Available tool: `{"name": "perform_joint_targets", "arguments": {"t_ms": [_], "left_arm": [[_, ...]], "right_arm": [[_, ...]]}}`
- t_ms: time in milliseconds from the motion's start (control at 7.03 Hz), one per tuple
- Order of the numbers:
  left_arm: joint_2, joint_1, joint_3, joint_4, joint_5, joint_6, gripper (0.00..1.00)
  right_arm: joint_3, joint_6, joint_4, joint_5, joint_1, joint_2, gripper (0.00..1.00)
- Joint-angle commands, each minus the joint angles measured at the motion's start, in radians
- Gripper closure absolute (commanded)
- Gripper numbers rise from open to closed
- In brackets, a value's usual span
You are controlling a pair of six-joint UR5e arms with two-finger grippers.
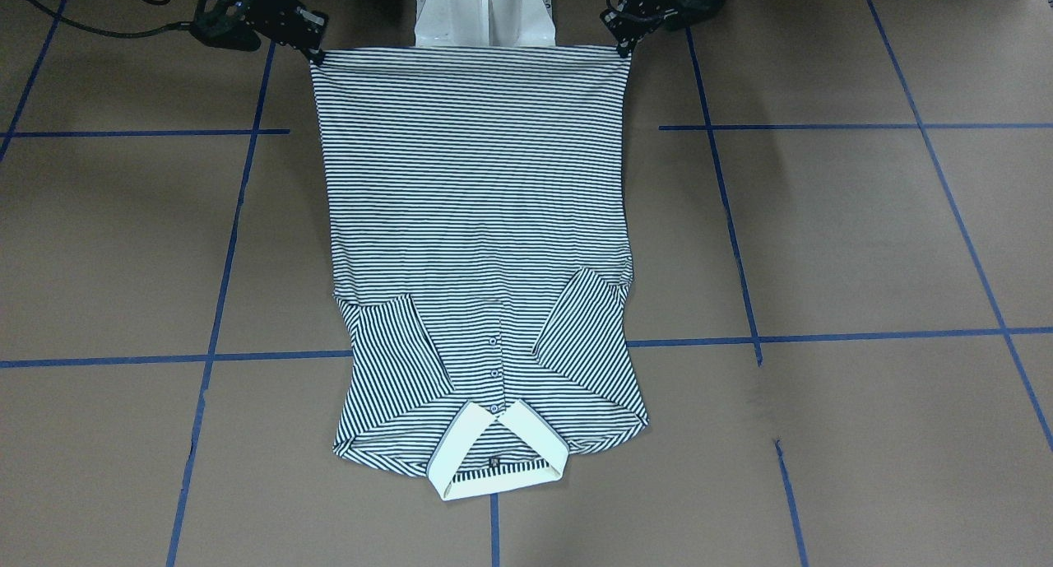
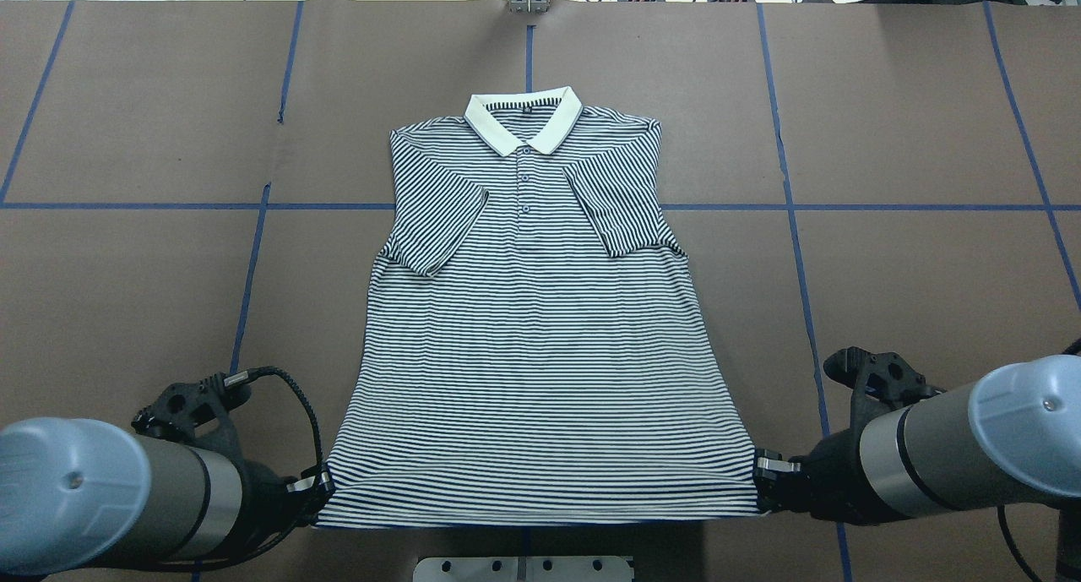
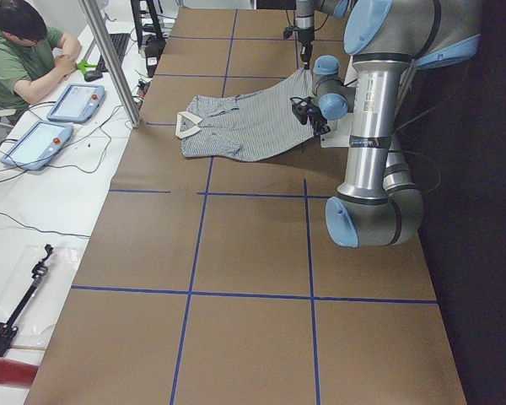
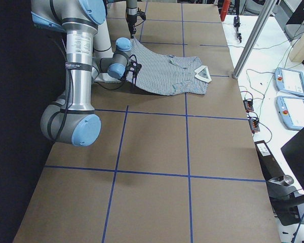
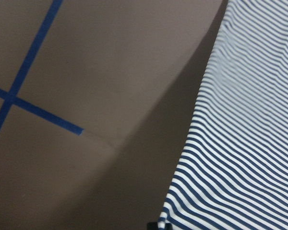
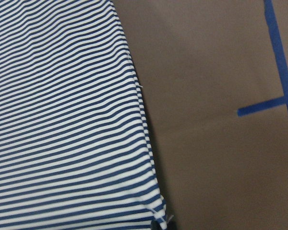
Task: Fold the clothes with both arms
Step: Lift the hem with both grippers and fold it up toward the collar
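Observation:
My left gripper and my right gripper are at the hem, which is tight beside the white pedestal base, and they should carry it over the sleeves toward the cream collar.
The striped polo shirt (image 2: 540, 337) lies face up on the brown table with its cream collar (image 2: 524, 122) at the far end and both sleeves folded inward. My left gripper (image 2: 319, 483) is shut on the hem's left corner. My right gripper (image 2: 764, 466) is shut on the hem's right corner. In the front-facing view the hem stretches taut between the left gripper (image 1: 625, 47) and the right gripper (image 1: 317, 54), raised a little off the table. The wrist views show striped fabric (image 5: 249, 143) (image 6: 62, 120) with its shadow on the table.
The white pedestal base (image 1: 484, 11) stands just behind the hem. Blue tape lines (image 2: 253, 252) cross the table. An operator (image 3: 25, 51) sits with tablets (image 3: 76, 101) at a side bench beyond a metal post (image 3: 110, 59).

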State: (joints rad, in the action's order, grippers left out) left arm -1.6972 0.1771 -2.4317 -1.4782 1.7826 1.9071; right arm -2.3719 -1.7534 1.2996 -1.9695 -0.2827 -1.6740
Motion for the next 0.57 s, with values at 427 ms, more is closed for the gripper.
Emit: {"name": "perform_joint_targets", "arguments": {"t_ms": [427], "left_arm": [[-0.063, 0.105, -0.032, 0.039, 0.044, -0.151, 1.00]], "right_arm": [[0.000, 0.137, 0.000, -0.017, -0.160, 0.089, 1.00]]}}
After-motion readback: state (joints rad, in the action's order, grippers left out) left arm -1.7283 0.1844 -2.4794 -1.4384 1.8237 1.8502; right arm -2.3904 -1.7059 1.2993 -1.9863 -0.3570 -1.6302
